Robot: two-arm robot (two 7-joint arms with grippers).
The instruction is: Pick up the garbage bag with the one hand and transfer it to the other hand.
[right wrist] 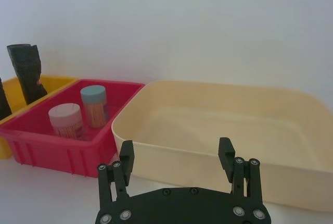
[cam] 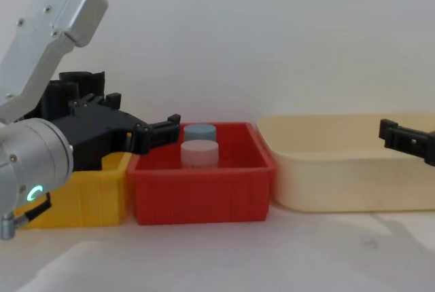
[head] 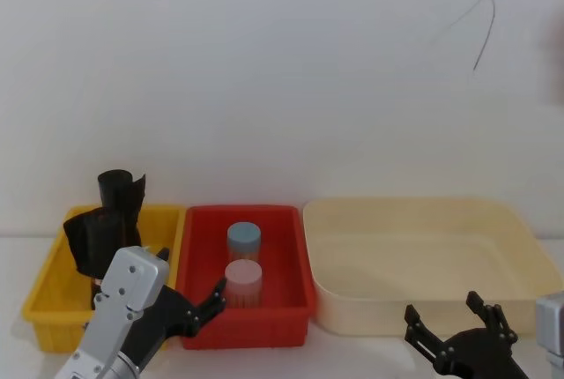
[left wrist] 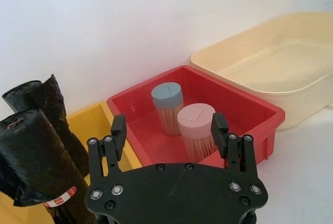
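Note:
My gripper will lift the garbage bag [left wrist: 39, 156], and the bag will stay rolled up and hang straight, because the red-and-white label band [left wrist: 61, 197] fits snugly around the tightly wound roll.
The garbage bag [left wrist: 30, 157] is a thick black roll with a red-and-white label band, standing in the yellow bin [left wrist: 95, 120]; it also shows as the garbage bag [head: 86, 240] at the far left. A taller ragged black bundle [head: 121, 192] stands just behind it. My left gripper [left wrist: 169, 128] hangs open and empty in front of the yellow and red bins, to the right of the bag and apart from it; in the chest view the left gripper [cam: 153, 129] reaches over the bins' seam. My right gripper [head: 454, 319] is open, low before the cream tub.
A red bin [head: 291, 301] holds a blue-lidded jar [head: 244, 240] and a pink-lidded jar [head: 243, 280]. A large cream tub [head: 423, 211] sits to the right of it. The three containers stand in a row against a white wall.

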